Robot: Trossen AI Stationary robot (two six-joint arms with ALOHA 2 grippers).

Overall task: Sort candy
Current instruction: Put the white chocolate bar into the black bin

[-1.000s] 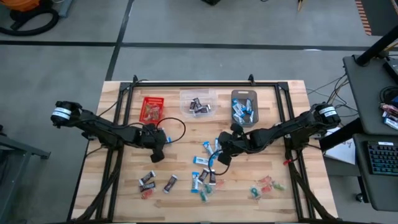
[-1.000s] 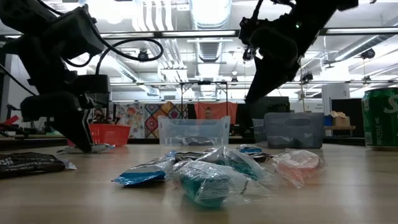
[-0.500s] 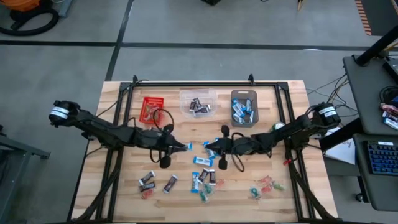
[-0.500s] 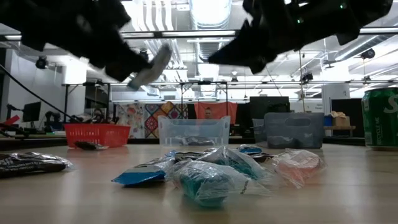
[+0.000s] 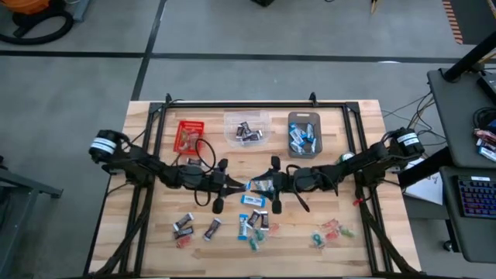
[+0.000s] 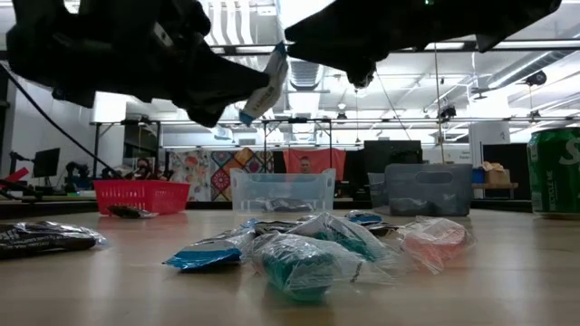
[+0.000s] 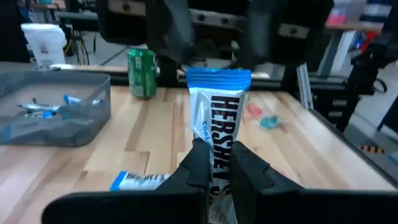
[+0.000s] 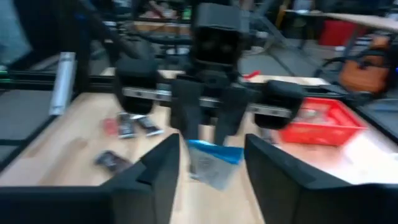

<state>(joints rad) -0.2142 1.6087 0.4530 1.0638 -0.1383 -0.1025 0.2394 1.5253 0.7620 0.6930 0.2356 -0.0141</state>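
Note:
Next, my right gripper grabs the candy's loose end [image 7: 217, 79] and carries the blue-and-white candy to the grey bin [image 5: 304, 136], because my left gripper is holding it far from there.
My left gripper [image 7: 217, 163] is shut on a blue-and-white wrapped candy [image 7: 217, 112] above the middle of the table. My right gripper [image 8: 211, 168] faces it and is open, one finger on each side of the candy's free end [image 8: 214, 158] without touching it. In the high view the two grippers meet tip to tip around the candy [image 5: 253, 186]. More candy lies loose on the table [image 5: 252, 221], some dark [image 5: 194, 226], some red and green [image 5: 333, 230]. My left gripper pinches the candy's middle [image 7: 219, 177] between its two fingers [image 7: 198, 163]. The fingers come level from the table's left side and lie across the candy. The candy stands steeply across the fingertips, lifted clear of the table [image 6: 263, 86].
At the far side stand a red bin [image 5: 190, 133], a clear bin [image 5: 246, 128] with dark candy and a grey bin [image 5: 304, 132] with blue candy. A green can [image 6: 555, 172] stands at the table's right. Black frame rails run along the table's sides.
Both grippers have tipped up from pointing down to level and now face each other. My left gripper has gone toward the table's right and up, lifting the blue-and-white candy clear of the table to the right gripper's fingers.

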